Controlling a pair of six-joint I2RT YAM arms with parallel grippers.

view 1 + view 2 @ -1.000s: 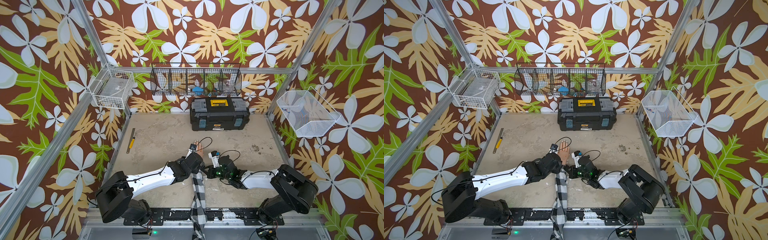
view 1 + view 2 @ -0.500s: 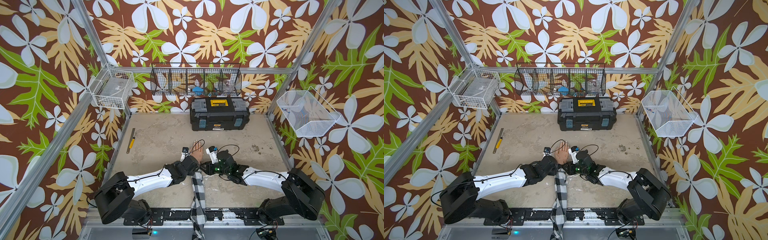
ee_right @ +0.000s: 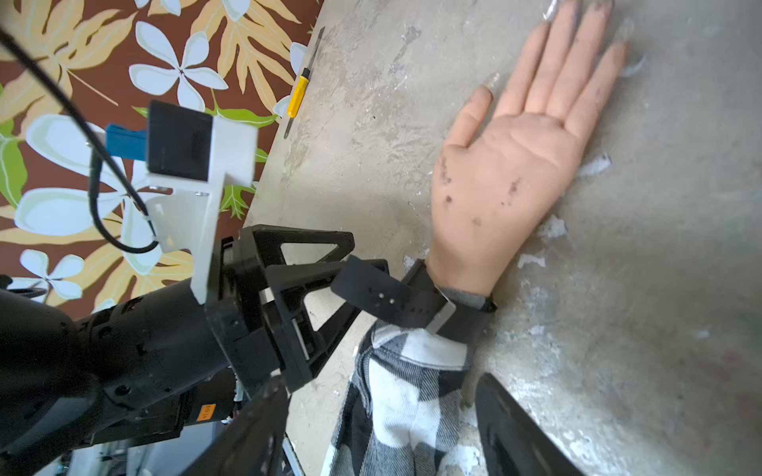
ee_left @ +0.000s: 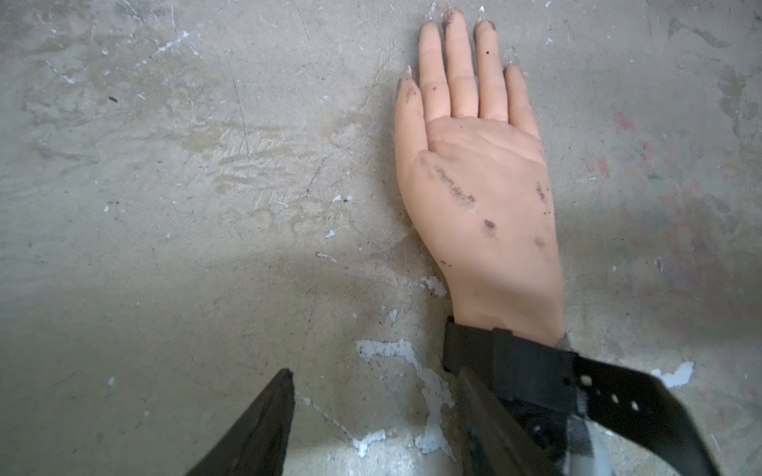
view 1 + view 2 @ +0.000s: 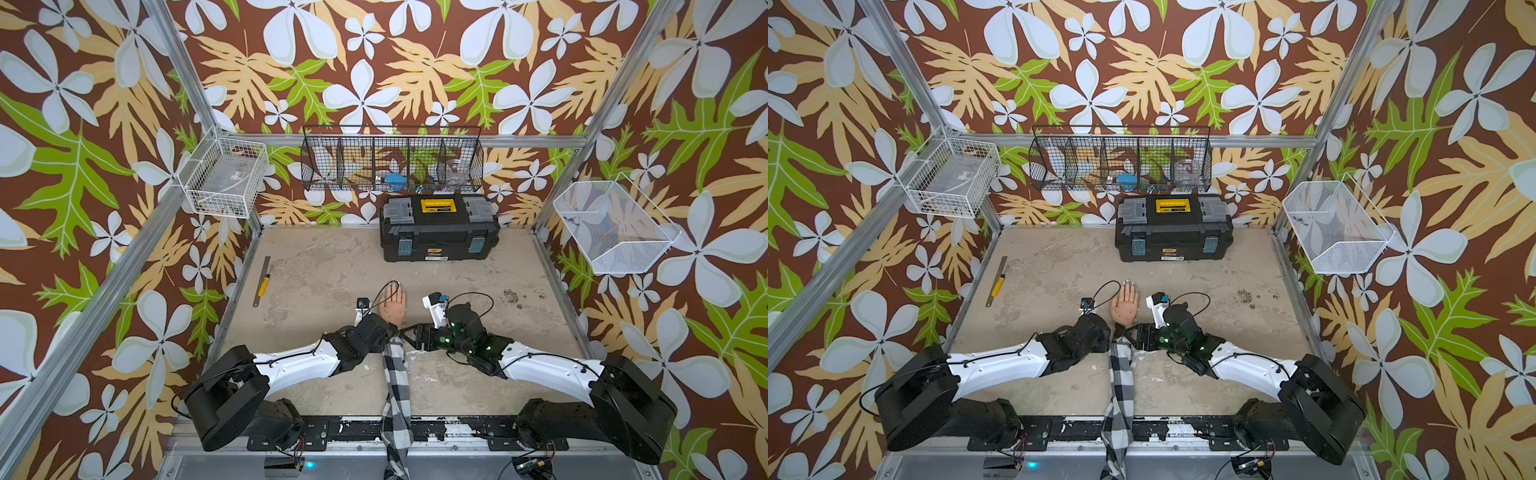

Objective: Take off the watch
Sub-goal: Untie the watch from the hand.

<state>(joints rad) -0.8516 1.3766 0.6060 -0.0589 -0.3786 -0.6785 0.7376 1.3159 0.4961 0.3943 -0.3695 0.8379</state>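
The fingers of my right gripper are open and still to the right of the sleeve (image 3: pixel 412 387) and the watch, so next I move my right gripper up to the strap (image 3: pixel 438 315) by the buckle and take hold there.
A mannequin hand (image 5: pixel 394 309) (image 4: pixel 482 198) lies palm up on the table, its arm in a black-and-white plaid sleeve (image 5: pixel 395 374) (image 3: pixel 412 391). The watch (image 4: pixel 515 371) (image 3: pixel 453 317) sits on the wrist as a black strap. The strap's free end, with its holes, sticks out sideways, and the watch face is hidden. My left gripper (image 4: pixel 375 373) is open over bare table. One of its fingers (image 4: pixel 486 416) rests beside the strap, and the free end runs past that finger, outside the jaws. My right gripper (image 3: pixel 381 381) is open just to the right of the sleeve and the watch.
A black toolbox (image 5: pixel 438 228) stands at the back of the table. A yellow-handled screwdriver (image 5: pixel 262 282) (image 3: pixel 299 92) lies near the left edge. Wire baskets hang on the left wall (image 5: pixel 224 183), back wall (image 5: pixel 392 160) and right wall (image 5: pixel 611 228).
My right gripper's jaws have gone from shut to wide open beside the sleeve. The left arm has drawn back slightly to the left, away from the wrist; its jaws kept the same gap.
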